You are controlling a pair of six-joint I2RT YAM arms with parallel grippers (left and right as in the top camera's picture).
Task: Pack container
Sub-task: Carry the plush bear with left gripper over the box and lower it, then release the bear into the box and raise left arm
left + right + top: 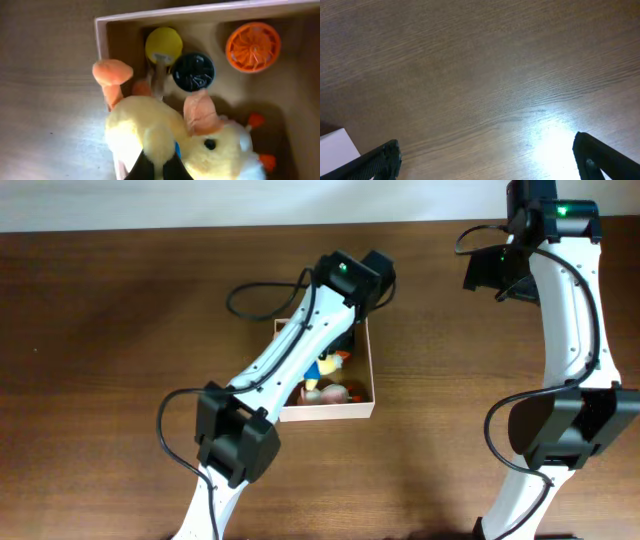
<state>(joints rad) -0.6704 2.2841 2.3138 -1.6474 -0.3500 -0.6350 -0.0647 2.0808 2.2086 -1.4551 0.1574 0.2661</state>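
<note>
The plush toy's head [215, 145] is hanging over the container's free bottom [235, 92]. My left gripper should continue to move the toy inward until its orange foot is clear of the container's side.
The container [366, 372] is a shallow white-walled box with a tan inside, at mid-table; its rim also shows in the left wrist view [150, 19]. My left gripper [159, 169] is shut on a limb of a yellow plush toy [135, 127] with orange feet and ears. It holds the toy over the box's left wall, partly inside. From overhead the toy [325, 368] shows beneath the left arm. My right gripper [487, 155] is open and empty over bare wood, right of the box [495, 275].
Inside the box lie a yellow flat-topped round piece [163, 44], a black round piece [193, 71] and an orange ribbed disc [253, 46]. A white corner [337, 145] shows at the right wrist view's lower left. The table is dark wood [110, 330].
</note>
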